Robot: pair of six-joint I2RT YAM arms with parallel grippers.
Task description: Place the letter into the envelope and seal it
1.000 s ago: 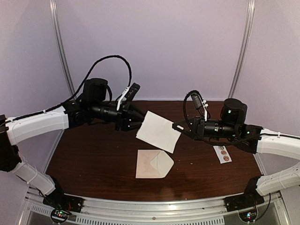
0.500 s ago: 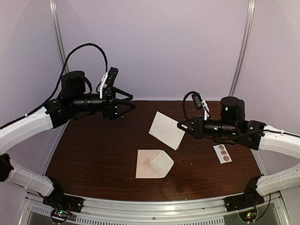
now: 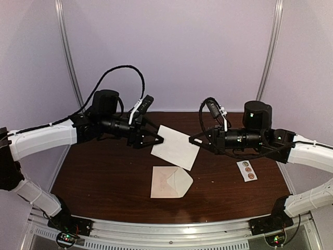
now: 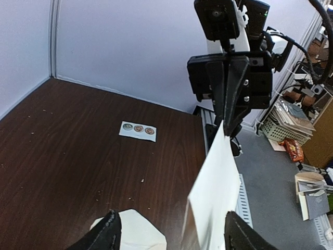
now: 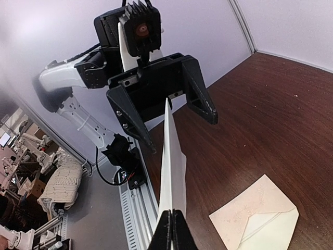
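Note:
I should pinch the letter's free edge (image 3: 155, 148) with my left gripper while my right gripper takes a new hold to turn it square, as the letter slants (image 3: 176, 148) above the envelope.
The letter (image 3: 176, 147), an off-white sheet, hangs in the air over the table, seen edge-on in the right wrist view (image 5: 171, 172). My right gripper (image 3: 196, 139) is shut on its right edge (image 5: 171, 232). My left gripper (image 3: 157, 138) is open, and the letter's left edge (image 4: 216, 192) stands between its spread fingers (image 4: 106, 237) without being pinched. The left gripper also shows in the right wrist view (image 5: 182, 134), its jaws wide either side of the sheet. The envelope (image 3: 169, 182) lies flat below with its triangular flap open; it also shows in both wrist views (image 4: 130, 234) (image 5: 255, 219).
A white strip with three round stickers (image 3: 247, 170) lies on the brown table (image 3: 104, 172) at the right, also seen in the left wrist view (image 4: 138, 130). Pale walls enclose the back and sides. A metal rail (image 3: 171, 229) runs along the near edge.
The left gripper drew away up and to the left, then came back open around the letter's left edge. The right gripper kept hold of the letter, which swung and then levelled again.

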